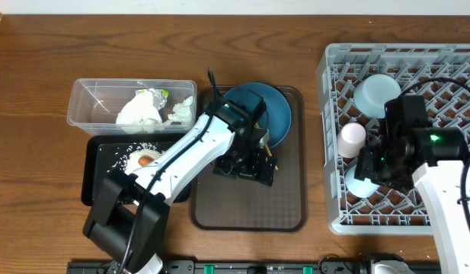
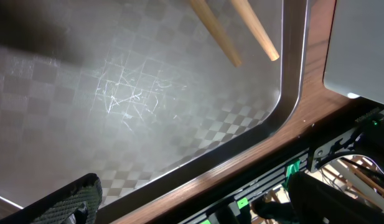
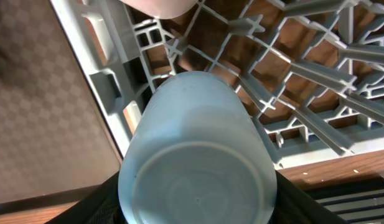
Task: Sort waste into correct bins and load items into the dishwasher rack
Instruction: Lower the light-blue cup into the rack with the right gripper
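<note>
My left gripper should back off first, because it is in the way of the wooden chopsticks on the dark blue plate (image 1: 279, 114). My right gripper will then pick up the chopsticks (image 1: 267, 149).
The grey dishwasher rack (image 1: 334, 152) stands at the right. In it are an upturned light blue bowl (image 1: 377, 94) and a pink cup (image 1: 352, 139). My right gripper (image 1: 372, 171) is shut on the light blue cup (image 1: 357, 183), with a finger on each side of it. It holds the cup bottom-up at the rack's left edge (image 3: 198, 180). My left gripper (image 1: 246, 164) is open and empty low over the brown tray. The wooden chopsticks (image 2: 235, 31) lie just ahead of it. Napkins (image 1: 139, 110) lie in the clear tub (image 1: 82, 95). Rice and an egg (image 1: 145, 160) lie in the black tray (image 1: 97, 179).
A brown serving tray (image 1: 250, 209) lies in the middle, with a dark blue plate (image 1: 276, 110) at its back end. The left wrist view shows the tray's front rim (image 2: 241, 155) and the table edge beyond it.
</note>
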Controlling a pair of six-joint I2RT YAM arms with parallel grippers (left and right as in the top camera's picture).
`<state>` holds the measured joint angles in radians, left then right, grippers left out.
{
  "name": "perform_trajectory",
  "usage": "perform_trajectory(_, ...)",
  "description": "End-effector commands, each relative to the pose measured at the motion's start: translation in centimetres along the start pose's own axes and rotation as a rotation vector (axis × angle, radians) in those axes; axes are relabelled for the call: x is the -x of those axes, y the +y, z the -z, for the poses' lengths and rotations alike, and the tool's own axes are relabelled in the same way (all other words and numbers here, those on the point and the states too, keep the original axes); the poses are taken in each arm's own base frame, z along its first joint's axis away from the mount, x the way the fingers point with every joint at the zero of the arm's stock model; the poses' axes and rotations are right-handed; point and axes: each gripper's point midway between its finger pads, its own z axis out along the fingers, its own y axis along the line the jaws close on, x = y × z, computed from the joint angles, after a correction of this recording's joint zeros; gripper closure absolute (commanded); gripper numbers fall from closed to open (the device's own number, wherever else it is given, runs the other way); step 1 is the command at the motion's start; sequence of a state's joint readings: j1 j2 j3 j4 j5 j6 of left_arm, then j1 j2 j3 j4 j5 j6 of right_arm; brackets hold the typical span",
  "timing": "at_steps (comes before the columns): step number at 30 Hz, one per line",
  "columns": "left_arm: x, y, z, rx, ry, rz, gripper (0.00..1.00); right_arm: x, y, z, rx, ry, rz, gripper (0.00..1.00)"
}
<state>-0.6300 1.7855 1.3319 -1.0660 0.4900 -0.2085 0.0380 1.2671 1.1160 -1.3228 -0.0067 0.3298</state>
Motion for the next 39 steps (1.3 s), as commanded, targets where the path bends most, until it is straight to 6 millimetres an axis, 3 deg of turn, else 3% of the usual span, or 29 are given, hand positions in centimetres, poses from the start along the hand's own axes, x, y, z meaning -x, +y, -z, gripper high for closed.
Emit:
perform_trajectory(1,0.09,-0.04,0.56,0.008,-0.02,-0.013,0.02,-0.25,-0.09,-0.49,-0.009,-0.004,-0.006,0.9)
perform_trajectory(4,0.09,-0.05,0.56,0.008,-0.02,-0.013,0.02,-0.2,-0.07,-0.84,-0.008,-0.006,-0.006,0.82)
perform_trajectory(10,0.09,-0.05,0.56,0.008,-0.02,-0.013,0.02,-0.24,-0.08,-0.86,-0.008,-0.004,-0.006,0.46)
perform_trajectory(18,0.08,-0.05,0.56,0.008,-0.02,-0.013,0.02,-0.37,0.01,-0.86,-0.003,0.002,-0.006,0.18)
perform_trajectory(24,0.08,-0.05,0.56,0.008,-0.02,-0.013,0.02,-0.4,0.02,-0.86,-0.002,0.003,-0.005,0.15)
perform_trajectory(39,0.42,0.41,0.83,0.004,-0.03,0.003,0.02,-0.7,0.64,-0.85,0.026,0.016,0.003,0.2)
